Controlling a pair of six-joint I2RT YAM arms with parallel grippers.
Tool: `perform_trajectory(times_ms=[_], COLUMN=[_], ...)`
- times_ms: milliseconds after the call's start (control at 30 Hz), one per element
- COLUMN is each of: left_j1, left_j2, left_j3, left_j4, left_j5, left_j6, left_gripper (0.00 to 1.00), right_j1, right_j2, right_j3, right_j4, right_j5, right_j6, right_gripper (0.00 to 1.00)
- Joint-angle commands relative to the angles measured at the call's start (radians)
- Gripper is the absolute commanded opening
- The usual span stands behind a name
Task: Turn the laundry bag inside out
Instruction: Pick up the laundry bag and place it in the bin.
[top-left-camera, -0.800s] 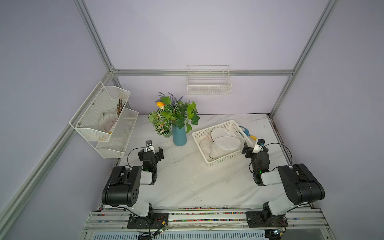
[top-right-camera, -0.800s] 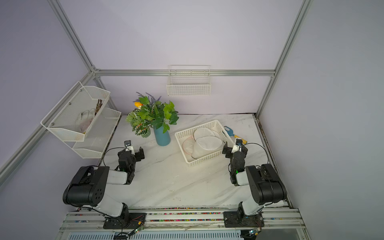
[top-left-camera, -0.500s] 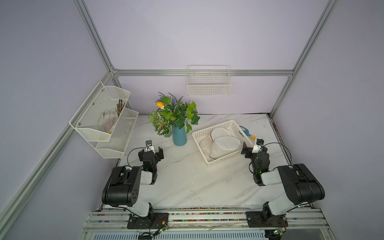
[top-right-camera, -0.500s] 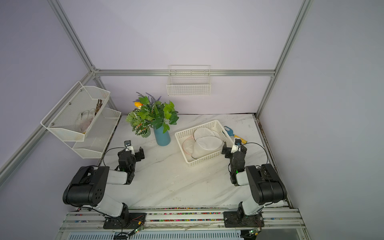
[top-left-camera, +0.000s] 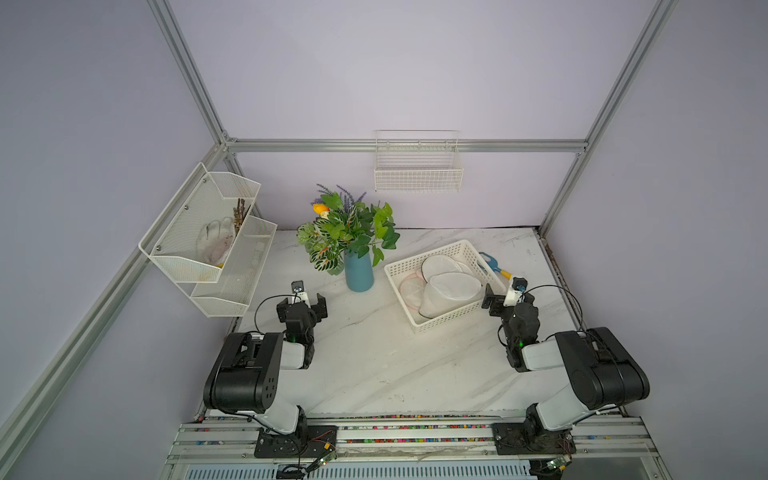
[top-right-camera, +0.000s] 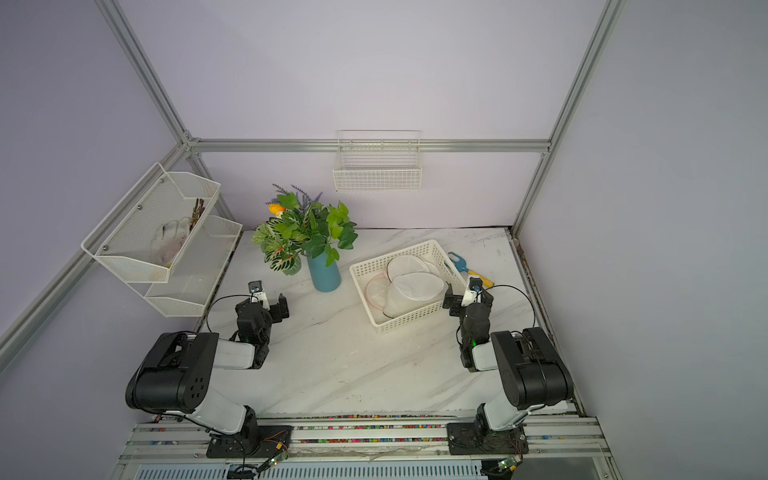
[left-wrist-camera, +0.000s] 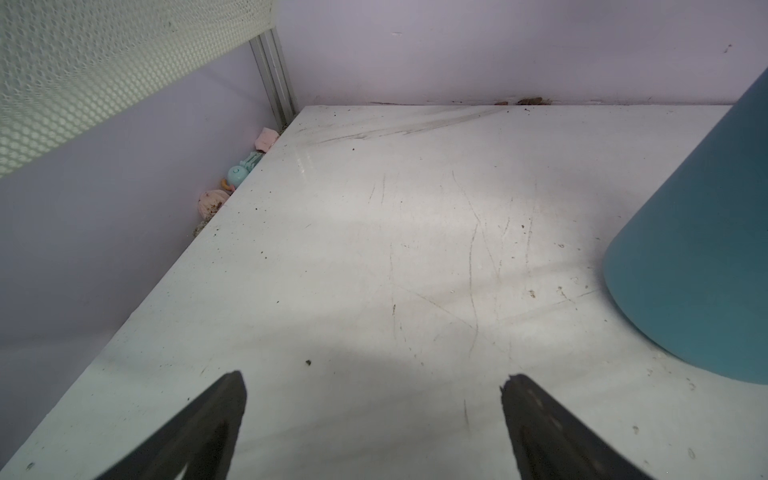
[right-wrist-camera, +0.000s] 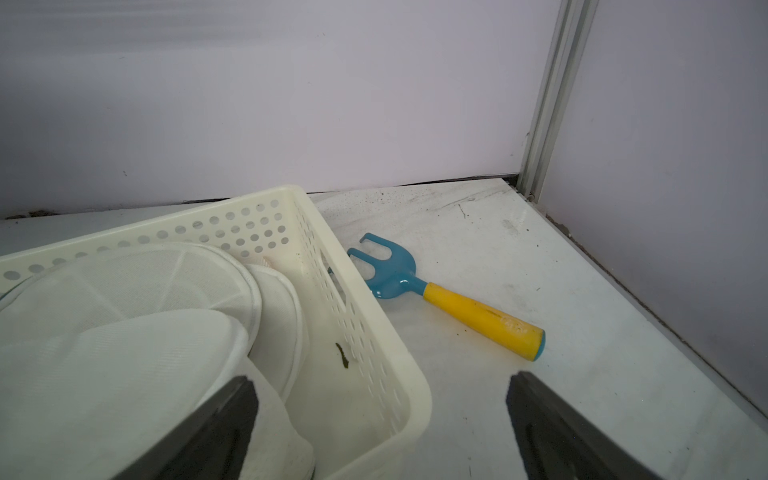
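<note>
I expect the white mesh laundry bag (top-left-camera: 450, 293) to come out by itself when I lift it, since the rounded edge (top-left-camera: 453, 273) lies loosely over the other bags.
A white mesh laundry bag (top-left-camera: 453, 286) (top-right-camera: 417, 286) (right-wrist-camera: 104, 353) lies on top of other white mesh bags inside a white perforated basket (top-left-camera: 424, 255) (top-right-camera: 390, 255) (right-wrist-camera: 249, 199) on the right half of the table. My right gripper (top-left-camera: 508, 301) (top-right-camera: 468, 302) (right-wrist-camera: 382, 378) stands open at the basket's near right corner, one finger over the bag and one over bare table, holding nothing. My left gripper (top-left-camera: 302, 306) (top-right-camera: 270, 309) (left-wrist-camera: 376, 376) is open over bare marble at the left, well away from the basket.
A blue vase (top-left-camera: 359, 274) (left-wrist-camera: 706, 249) with a plant stands between the arms, close to the left gripper. A blue and yellow garden fork (top-left-camera: 492, 266) (right-wrist-camera: 457, 307) lies just right of the basket. Mesh racks (top-left-camera: 199, 232) hang on the left wall, a wire basket (top-left-camera: 417, 174) on the back wall.
</note>
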Motion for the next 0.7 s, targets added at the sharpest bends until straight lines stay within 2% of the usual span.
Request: perform_trajectory(times_ms=[0,133,200,267,367,400,533,600,667], left_j1=[0.004,0.004,0.004,0.004,-0.006,-0.007,-0.007,-0.007,-0.007], left_j2=[-0.018,-0.017,-0.023,-0.05,-0.147,-0.203,-0.371,-0.452,-0.538], left_j3=[0.024,0.027,0.009,-0.012,0.004,0.018,0.081,0.11,0.159], left_j4=[0.024,0.022,0.053,0.088,-0.024,-0.081,-0.327,-0.456,-0.655], left_j5=[0.001,-0.002,-0.012,-0.016,-0.042,-0.052,-0.084,-0.135,-0.146], left_j6=[-0.003,-0.008,-0.013,-0.004,0.0,-0.002,-0.054,-0.123,-0.231], left_gripper=[1.0,1.0,1.0,1.0,1.0,1.0,1.0,1.0,1.0], right_j1=[-0.006,-0.008,-0.004,-0.001,0.004,0.004,-0.008,-0.013,-0.012], right_j2=[-0.004,-0.006,-0.027,-0.108,-0.302,-0.372,-0.612,-0.653,-0.646], right_j3=[-0.005,-0.001,-0.05,-0.085,-0.091,-0.079,0.086,0.144,0.183], right_j4=[0.01,0.0,0.087,0.093,-0.056,-0.119,-0.635,-0.766,-0.813], right_j5=[-0.006,-0.016,-0.014,-0.02,-0.082,-0.084,0.07,-0.016,-0.149], right_j6=[-0.01,-0.005,-0.018,-0.021,-0.048,0.001,0.463,0.497,0.493], right_gripper=[1.0,1.0,1.0,1.0,1.0,1.0,1.0,1.0,1.0])
